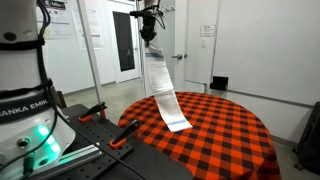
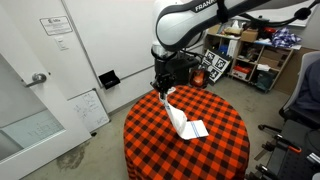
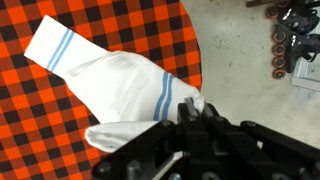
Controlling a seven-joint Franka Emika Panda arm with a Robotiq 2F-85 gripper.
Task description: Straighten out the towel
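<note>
I should keep pulling the held end with my gripper toward the table's edge (image 2: 132,165) and let go of it there, as the towel's lower end (image 2: 194,130) is flat on the checked cloth.
A white towel with light blue stripes (image 1: 165,90) hangs from my gripper (image 1: 149,38), its lower end resting on the round table with the red-and-black checked cloth (image 1: 220,130). In an exterior view the towel (image 2: 181,118) drapes down from the gripper (image 2: 166,88) and folds flat on the table (image 2: 225,140). In the wrist view the gripper (image 3: 192,108) is shut on a pinched corner of the towel (image 3: 110,75), which trails down over the checked cloth (image 3: 30,110).
A robot base and clamps with orange handles (image 1: 95,112) stand beside the table. Shelves with boxes (image 2: 250,55) and a chair (image 2: 305,95) stand behind. A pair of inline skates (image 3: 295,45) lies on the bare floor past the table's edge.
</note>
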